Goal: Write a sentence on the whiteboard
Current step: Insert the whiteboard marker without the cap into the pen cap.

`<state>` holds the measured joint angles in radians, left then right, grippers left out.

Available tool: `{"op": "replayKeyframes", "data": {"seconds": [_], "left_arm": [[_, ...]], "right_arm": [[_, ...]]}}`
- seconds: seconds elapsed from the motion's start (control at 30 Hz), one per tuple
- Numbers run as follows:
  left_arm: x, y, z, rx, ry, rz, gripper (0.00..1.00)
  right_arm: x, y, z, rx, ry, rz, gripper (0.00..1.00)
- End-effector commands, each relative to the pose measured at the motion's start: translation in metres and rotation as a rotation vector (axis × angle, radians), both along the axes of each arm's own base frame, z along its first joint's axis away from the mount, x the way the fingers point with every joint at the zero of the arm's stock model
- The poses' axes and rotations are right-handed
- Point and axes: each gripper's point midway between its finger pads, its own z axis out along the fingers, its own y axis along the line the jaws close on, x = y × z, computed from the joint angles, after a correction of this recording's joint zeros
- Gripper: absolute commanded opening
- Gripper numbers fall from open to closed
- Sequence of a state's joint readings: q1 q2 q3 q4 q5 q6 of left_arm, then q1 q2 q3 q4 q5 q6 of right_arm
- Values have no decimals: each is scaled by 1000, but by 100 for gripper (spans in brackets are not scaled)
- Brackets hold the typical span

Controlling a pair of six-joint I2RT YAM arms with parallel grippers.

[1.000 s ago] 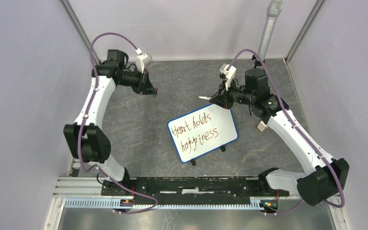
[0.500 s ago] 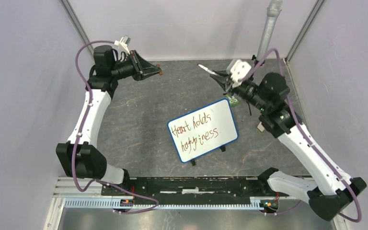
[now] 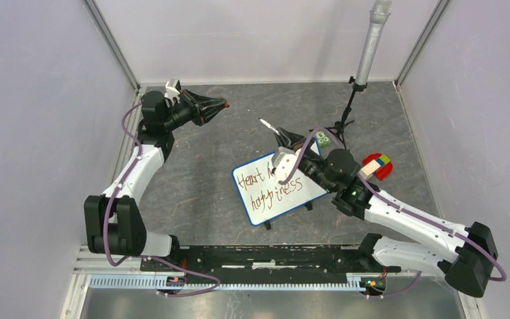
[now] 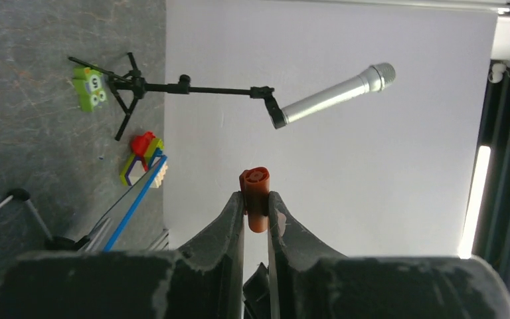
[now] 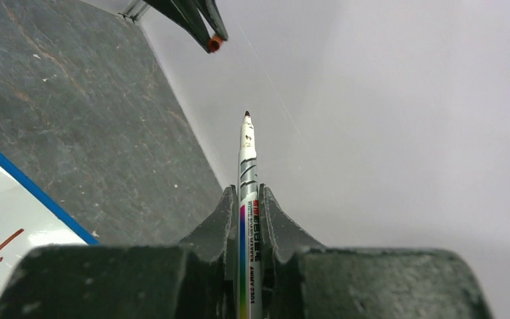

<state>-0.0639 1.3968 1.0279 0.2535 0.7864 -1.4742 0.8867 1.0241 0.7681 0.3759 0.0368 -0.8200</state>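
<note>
The marker's tip [image 5: 246,115] is pointing past the orange cap [image 5: 215,44] in my left gripper. My right gripper should turn the marker to line it up with the cap before it pushes the marker in.
The whiteboard [image 3: 280,207] lies tilted at mid-table, its blue corner [image 5: 20,189] low left in the right wrist view. The sentence [image 3: 275,191] is in reddish-brown letters; "Heart" and "happiness" show, and my right arm hides the middle word. My right gripper [image 3: 285,138] hovers over the board's far edge, shut on a silver marker [image 5: 247,166] whose bare tip points at the left gripper. My left gripper [image 3: 218,105] is raised at the far left, shut on the orange marker cap [image 4: 257,196]. Cap [image 3: 226,104] and marker tip stand apart.
A microphone [image 3: 372,40] on a black tripod stands at the back right. A green block [image 3: 323,138] lies by the tripod's feet. A red and multicoloured toy [image 3: 378,164] sits right of the board. Pale walls close in the sides and the back.
My right arm has swung down and left over the board, turning the marker tip toward the left gripper. My left gripper has shifted right with the cap. Both grips are unchanged.
</note>
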Motion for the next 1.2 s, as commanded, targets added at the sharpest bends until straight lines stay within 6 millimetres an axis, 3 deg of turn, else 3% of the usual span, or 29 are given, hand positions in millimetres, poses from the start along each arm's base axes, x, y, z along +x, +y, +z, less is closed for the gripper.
{"op": "replayKeyframes", "data": {"seconds": [0.0,0.17,0.33,0.57,0.87,1.03,1.17], "left_arm": [[-19,-16,37,-86,-114,-19,2],[-25,-30,42,-128,-150,-37,2],[-34,-39,52,-125,-187,-73,2],[-41,-42,42,-85,-186,-79,2],[-40,-43,60,28,-250,-55,2],[-39,-34,78,6,-269,-9,2],[-45,-35,80,-40,-261,-18,2]], "right_arm": [[-2,5,22,-53,-181,-68,0],[6,17,18,-124,-171,-172,0],[0,20,18,-120,-184,-211,0],[0,15,27,-29,-145,-245,0],[3,26,45,271,159,-230,0],[-1,40,43,322,250,-174,0],[-3,44,44,320,262,-147,0]]}}
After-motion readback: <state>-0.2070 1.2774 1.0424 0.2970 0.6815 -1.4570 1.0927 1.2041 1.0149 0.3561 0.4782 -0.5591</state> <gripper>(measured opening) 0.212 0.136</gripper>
